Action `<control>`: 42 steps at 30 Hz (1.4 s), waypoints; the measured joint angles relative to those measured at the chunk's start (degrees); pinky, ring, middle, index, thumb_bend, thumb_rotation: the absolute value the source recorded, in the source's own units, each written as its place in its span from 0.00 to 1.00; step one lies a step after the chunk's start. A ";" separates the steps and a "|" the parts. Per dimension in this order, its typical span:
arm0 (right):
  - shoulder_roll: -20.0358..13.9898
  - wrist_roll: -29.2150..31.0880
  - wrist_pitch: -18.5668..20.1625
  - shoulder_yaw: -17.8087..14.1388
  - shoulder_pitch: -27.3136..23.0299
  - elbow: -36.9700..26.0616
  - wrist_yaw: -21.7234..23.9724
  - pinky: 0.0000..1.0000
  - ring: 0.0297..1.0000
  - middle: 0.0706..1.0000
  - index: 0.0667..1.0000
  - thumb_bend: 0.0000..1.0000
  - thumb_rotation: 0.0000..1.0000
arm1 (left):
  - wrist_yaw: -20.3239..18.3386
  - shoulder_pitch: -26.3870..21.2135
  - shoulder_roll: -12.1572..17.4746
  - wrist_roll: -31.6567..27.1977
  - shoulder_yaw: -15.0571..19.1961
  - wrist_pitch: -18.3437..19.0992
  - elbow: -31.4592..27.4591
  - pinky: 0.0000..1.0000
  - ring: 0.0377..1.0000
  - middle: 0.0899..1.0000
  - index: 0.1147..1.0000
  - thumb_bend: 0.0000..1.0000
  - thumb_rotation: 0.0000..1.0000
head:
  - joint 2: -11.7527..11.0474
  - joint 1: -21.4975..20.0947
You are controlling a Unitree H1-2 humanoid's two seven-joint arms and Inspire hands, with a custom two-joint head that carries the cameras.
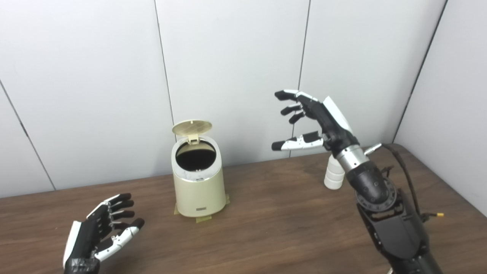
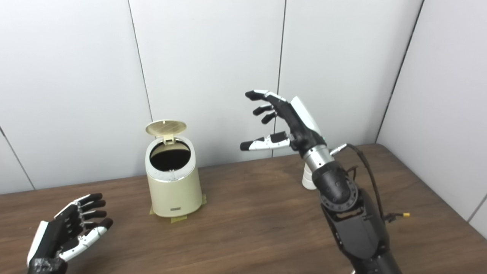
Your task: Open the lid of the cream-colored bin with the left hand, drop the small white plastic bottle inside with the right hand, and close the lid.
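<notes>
The small white plastic bottle [image 1: 334,174] is much narrower than the bin's dark opening [image 1: 196,158], so the bottle will tip and lean inside when I drop it.
The cream-colored bin [image 1: 198,182] stands on the wooden table [image 1: 274,213] near the back wall, its round lid [image 1: 191,128] flipped up and the dark inside showing. A small white plastic bottle [image 1: 333,174] stands upright at the right, partly hidden behind my right wrist. My right hand [image 1: 312,121] is raised above the table, open, fingers spread toward the left, holding nothing. My left hand [image 1: 101,228] hovers low at the front left, open and empty, well apart from the bin.
Tape patches [image 1: 203,219] hold the bin's base to the table. A black cable [image 1: 403,167] with a yellow tip [image 1: 440,214] runs along my right forearm. White wall panels close in the back and the right side.
</notes>
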 measured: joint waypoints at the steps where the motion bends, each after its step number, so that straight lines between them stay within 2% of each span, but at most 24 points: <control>1: -1.65 -0.03 0.27 -0.74 -0.38 1.00 0.13 0.69 0.79 0.84 0.79 0.90 0.32 | -0.04 -0.01 0.13 -0.08 0.13 -0.01 0.18 0.56 0.67 0.73 0.74 0.61 0.10 | -0.09 -0.18; 2: -3.34 -0.12 1.08 -1.43 -0.47 1.64 0.27 0.73 0.82 0.86 0.80 0.90 0.31 | -0.04 -0.01 0.28 -0.08 0.26 -0.05 0.37 0.56 0.67 0.73 0.74 0.60 0.09 | -0.26 -0.62; 6: -7.76 -0.28 4.62 -3.36 -0.29 2.34 1.16 0.81 0.88 0.90 0.85 0.92 0.31 | -0.13 -0.18 0.43 -0.57 0.65 -0.61 1.45 0.56 0.68 0.73 0.74 0.58 0.03 | -0.44 -1.06; 9: -9.39 0.74 7.89 -4.06 -0.14 2.33 2.82 0.86 0.93 0.94 0.90 0.92 0.30 | -0.39 -0.33 0.37 -0.58 0.46 -1.65 1.58 0.56 0.68 0.73 0.73 0.57 0.00 | -0.70 -1.24; 13: -10.73 3.24 9.34 -4.56 1.06 3.54 5.00 0.87 0.97 1.00 0.98 0.93 0.32 | -0.45 -0.61 0.40 -0.57 0.48 -1.84 1.57 0.58 0.69 0.74 0.74 0.58 0.00 | -0.62 -1.50; 15: -10.74 5.69 9.74 -5.61 1.80 5.33 6.16 0.88 0.99 1.00 1.00 0.95 0.31 | -0.47 -0.60 0.39 -0.57 0.47 -1.84 1.57 0.60 0.69 0.74 0.74 0.58 0.00 | -0.53 -1.59; 19: -10.66 9.45 10.07 -7.24 4.19 7.50 6.90 0.85 0.98 1.00 1.00 0.98 0.30 | -0.48 -0.57 0.52 -0.57 0.55 -1.78 1.55 0.61 0.69 0.74 0.74 0.58 0.00 | -0.44 -1.67; 27: -8.53 13.13 10.05 -9.12 7.42 9.63 5.54 0.82 0.91 0.98 1.00 0.86 0.15 | -0.51 -0.53 0.61 -0.57 0.58 -1.45 1.43 0.61 0.70 0.75 0.75 0.58 0.00 | -0.09 -1.76; 34: -5.62 12.95 9.46 -9.25 8.71 13.60 2.37 0.82 0.89 0.97 0.99 0.77 0.10 | -0.74 -0.52 0.61 -0.56 0.45 -0.47 1.22 0.59 0.69 0.74 0.74 0.58 0.00 | 0.17 -1.94; 42: -3.92 13.01 4.50 -9.10 9.20 18.69 0.67 0.84 0.89 0.96 0.96 0.86 0.17 | -0.98 -0.41 0.66 -0.64 0.50 0.10 0.36 0.59 0.69 0.74 0.74 0.58 0.00 | 0.35 -1.94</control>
